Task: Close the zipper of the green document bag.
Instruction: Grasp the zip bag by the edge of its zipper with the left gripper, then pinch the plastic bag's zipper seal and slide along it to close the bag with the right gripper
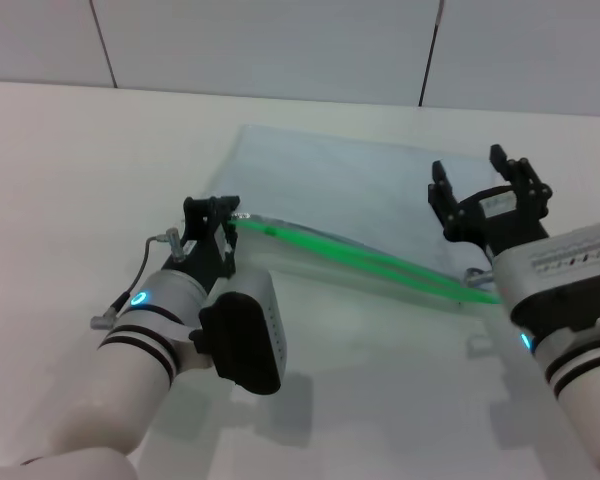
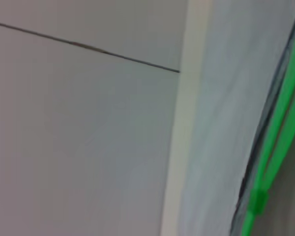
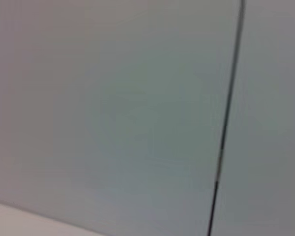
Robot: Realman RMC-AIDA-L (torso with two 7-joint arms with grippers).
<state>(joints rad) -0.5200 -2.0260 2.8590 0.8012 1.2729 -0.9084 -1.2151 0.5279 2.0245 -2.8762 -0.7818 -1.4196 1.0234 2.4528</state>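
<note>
I should take the zipper (image 1: pixel 270 229) with my right gripper close beside my left gripper, as the zipper's green lines (image 1: pixel 365 258) spread open past the zipper's end that gripper holds.
The green document bag (image 1: pixel 350 190) lies on the white table with its near left corner held up in my left gripper, translucent pale blue-grey, its green zipper (image 1: pixel 370 262) running along the near long edge. The two green lines of the zipper spread apart toward the right end. My left gripper (image 1: pixel 212 208) is low at the zipper's left end, right by the bag's near left corner. In the left wrist view the bag (image 2: pixel 226 113) fills the right side, with the zipper (image 2: pixel 280 123) beside it and a small thicker green piece (image 2: pixel 257 201) on the strip. My right gripper (image 1: pixel 472 168) hangs open above the bag's right end, holding nothing.
The white table (image 1: pixel 80 180) stretches left of and in front of the bag. Grey wall panels with dark seams (image 1: pixel 428 60) stand behind the table. The right wrist view shows only a wall panel seam (image 3: pixel 226 123).
</note>
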